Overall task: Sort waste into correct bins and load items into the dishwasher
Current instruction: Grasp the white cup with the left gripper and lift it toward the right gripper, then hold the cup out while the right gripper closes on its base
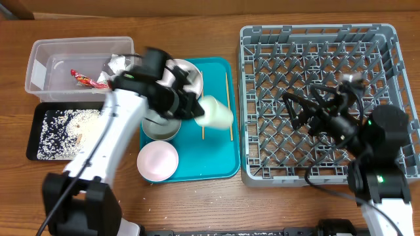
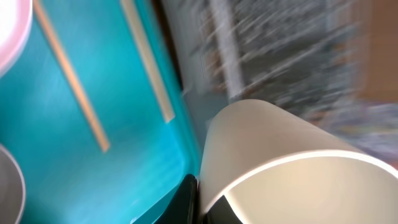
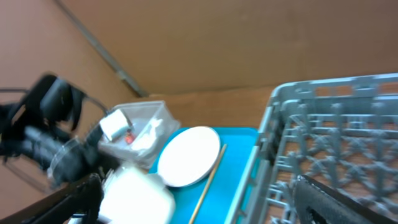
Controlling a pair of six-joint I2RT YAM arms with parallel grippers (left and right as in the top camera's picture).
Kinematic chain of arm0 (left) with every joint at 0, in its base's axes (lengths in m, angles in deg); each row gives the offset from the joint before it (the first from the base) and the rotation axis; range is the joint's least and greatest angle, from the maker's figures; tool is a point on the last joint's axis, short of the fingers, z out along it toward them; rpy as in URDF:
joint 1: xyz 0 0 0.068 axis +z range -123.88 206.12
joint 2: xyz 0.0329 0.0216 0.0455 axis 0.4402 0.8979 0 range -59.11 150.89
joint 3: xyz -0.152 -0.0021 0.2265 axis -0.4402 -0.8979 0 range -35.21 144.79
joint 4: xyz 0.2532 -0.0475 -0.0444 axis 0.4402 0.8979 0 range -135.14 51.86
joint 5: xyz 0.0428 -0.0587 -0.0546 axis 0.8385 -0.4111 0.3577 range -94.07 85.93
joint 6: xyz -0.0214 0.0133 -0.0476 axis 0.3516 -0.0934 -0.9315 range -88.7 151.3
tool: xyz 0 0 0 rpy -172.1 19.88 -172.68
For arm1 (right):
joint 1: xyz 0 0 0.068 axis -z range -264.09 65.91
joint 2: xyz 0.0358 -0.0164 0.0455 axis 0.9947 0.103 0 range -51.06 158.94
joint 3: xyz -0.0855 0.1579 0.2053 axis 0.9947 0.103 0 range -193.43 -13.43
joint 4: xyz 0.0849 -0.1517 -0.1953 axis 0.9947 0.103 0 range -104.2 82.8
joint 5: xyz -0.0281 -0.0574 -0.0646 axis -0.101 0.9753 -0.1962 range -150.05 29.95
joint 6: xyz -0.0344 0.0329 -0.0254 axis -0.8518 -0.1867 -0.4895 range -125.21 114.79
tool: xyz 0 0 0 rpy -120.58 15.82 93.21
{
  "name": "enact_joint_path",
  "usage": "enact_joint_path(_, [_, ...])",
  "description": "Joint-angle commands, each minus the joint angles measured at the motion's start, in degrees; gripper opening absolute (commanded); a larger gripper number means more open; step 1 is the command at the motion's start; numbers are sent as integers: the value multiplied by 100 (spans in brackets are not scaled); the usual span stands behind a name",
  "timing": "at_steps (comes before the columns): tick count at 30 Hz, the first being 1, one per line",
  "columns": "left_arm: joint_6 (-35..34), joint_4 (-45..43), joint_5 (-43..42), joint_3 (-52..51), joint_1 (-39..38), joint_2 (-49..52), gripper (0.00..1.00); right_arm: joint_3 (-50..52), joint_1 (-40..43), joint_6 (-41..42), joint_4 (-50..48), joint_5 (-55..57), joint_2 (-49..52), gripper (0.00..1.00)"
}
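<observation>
The grey dish rack [image 1: 275, 73] lies under my right gripper while my left gripper holds the small white cup, so next my right gripper takes the cup's loose end [image 1: 226, 118].
My left gripper [image 1: 197, 108] is shut on the small white cup [image 1: 215, 113] and holds it tilted above the teal tray [image 1: 223, 164]. In the left wrist view the cup [image 2: 280, 162] fills the lower right, with a jaw [image 2: 198, 202] on its wall. Two chopsticks [image 1: 228, 98] lie on the tray. The white plate [image 1: 189, 75] is partly hidden under my left arm. The whitish bowl [image 1: 161, 128] and the pink bowl [image 1: 157, 160] sit on the tray. My right gripper [image 1: 302, 108] is open and empty above the grey dish rack [image 1: 387, 39].
The clear tub [image 1: 39, 65] at the far left holds the red wrapper [image 1: 82, 78] and a napkin [image 1: 118, 63]. The black tray [image 1: 33, 141] in front of it holds rice grains [image 1: 65, 128]. The right wrist view shows the plate [image 3: 189, 155] and the rack [image 3: 336, 143].
</observation>
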Motion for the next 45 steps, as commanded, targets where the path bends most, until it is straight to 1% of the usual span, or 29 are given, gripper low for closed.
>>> enact_joint_path(1, [673, 81, -2396, 234, 647, -13, 4, -116, -24, 295, -549, -1237, 664, 94])
enact_joint_path(2, [675, 92, -2682, 232, 800, -13, 4, -116, -26, 417, -942, -1716, 942, 92])
enact_joint_path(4, [708, 160, -2964, 232, 988, -13, 4, -116, -55, 669, -1674, -2376, 1344, 91])
enact_joint_path(6, [789, 258, -3222, 232, 1110, -13, 4, -116, -149, 1165, -2675, -2889, 1788, 90])
enact_joint_path(8, [824, 313, -3425, 232, 1150, -13, 4, -116, -341, 1781, -3775, -3126, 2223, 90])
enact_joint_path(11, [820, 315, -3606, 232, 1152, -13, 4, -116, -699, 2350, -4988, -3246, 2684, 90])
enact_joint_path(13, [820, 315, -3613, 232, 1152, -13, 4, -116, -960, 2524, -5543, -3274, 2935, 90])
enact_joint_path(17, [820, 315, -3803, 232, 1152, -13, 4, -116, -1408, 2485, -5816, -3259, 3261, 90])
enact_joint_path(21, [820, 321, -3838, 232, 1106, -13, 4, -116, -1624, 2487, -6113, -3228, 3386, 90])
enact_joint_path(26, [844, 446, -3840, 232, 935, -13, 4, -118, -1731, 2490, -6277, -3123, 3386, 90])
enact_joint_path(35, [844, 446, -3834, 232, 254, -13, 4, -118, -1738, 2490, -6277, -3086, 3386, 89])
enact_joint_path(39, [841, 442, -3676, 232, 223, -13, 4, -118, -1738, 2490, -6277, -3086, 3386, 83])
enact_joint_path(43, [839, 415, -3615, 232, 232, -13, 4, -118, -1738, 2490, -6277, -3086, 3386, 72])
enact_joint_path(45, [837, 361, -3615, 232, 232, -13, 4, -118, -1738, 2490, -6277, -3086, 3386, 71])
